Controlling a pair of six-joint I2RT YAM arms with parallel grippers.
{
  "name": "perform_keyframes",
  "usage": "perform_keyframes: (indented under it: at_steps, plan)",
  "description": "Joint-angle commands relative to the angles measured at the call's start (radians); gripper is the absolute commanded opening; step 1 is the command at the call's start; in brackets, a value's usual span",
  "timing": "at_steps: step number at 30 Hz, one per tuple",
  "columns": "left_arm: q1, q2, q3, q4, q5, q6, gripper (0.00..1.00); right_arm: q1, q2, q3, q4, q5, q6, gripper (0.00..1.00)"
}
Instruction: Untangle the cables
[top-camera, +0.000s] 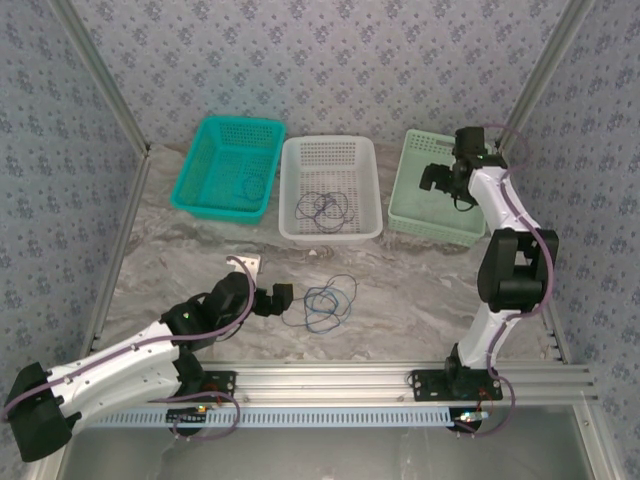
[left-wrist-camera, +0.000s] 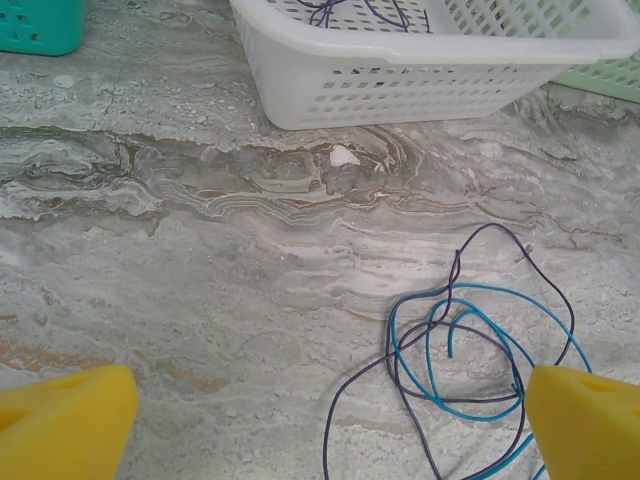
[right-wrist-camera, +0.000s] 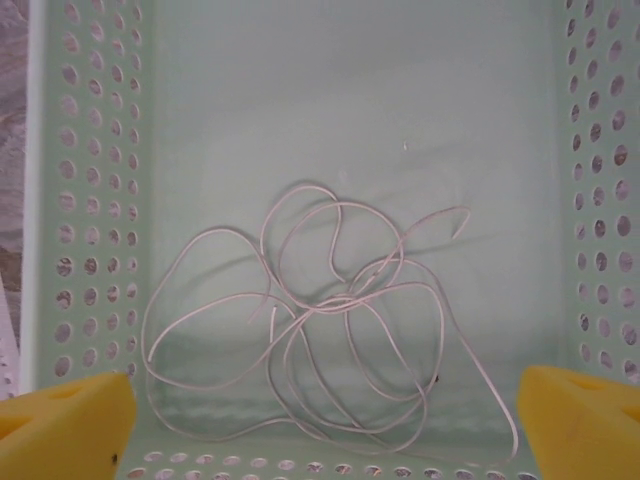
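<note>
I should go on moving until my right fingers straddle the purple loop's outer bend (top-camera: 356, 288) before they close, as the dark purple loop (top-camera: 341, 276) curves clear of the light blue cable.
A tangle of thin dark purple and light blue cables (left-wrist-camera: 470, 360) lies on the marble table, also seen from above as cables (top-camera: 328, 300). My left gripper (left-wrist-camera: 330, 430) is open and low over the table, its right fingertip (left-wrist-camera: 585, 420) at the tangle's edge; from above the left gripper (top-camera: 278, 298) sits just left of the loops. My right gripper (right-wrist-camera: 325, 430) is open above a pale pinkish cable (right-wrist-camera: 330, 320) lying loose on the floor of the green basket (right-wrist-camera: 90, 200). From above the right gripper (top-camera: 437, 180) hangs over that green basket (top-camera: 440, 225).
A white basket (top-camera: 330, 232) in the middle holds dark cables (top-camera: 325, 207). A teal basket (top-camera: 205, 180) at the left holds another thin cable (top-camera: 250, 185). The white basket's wall (left-wrist-camera: 420, 75) stands just beyond the left gripper. Patterned walls and metal rails enclose the table.
</note>
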Motion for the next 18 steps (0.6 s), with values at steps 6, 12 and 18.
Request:
perform_keyframes:
  at_steps: [6,12,18]
  plan:
    - [0.005,0.019,0.011,-0.012,-0.01,-0.022,0.99,0.012,-0.16,-0.113,0.127,0.076,0.065,1.0]
    - [0.005,0.042,0.015,-0.006,-0.013,-0.03,0.99,0.039,-0.225,-0.119,0.128,0.066,0.052,0.98]
    - [0.005,0.06,0.034,-0.011,-0.016,-0.03,1.0,0.087,-0.283,-0.148,0.132,0.083,0.043,0.99]
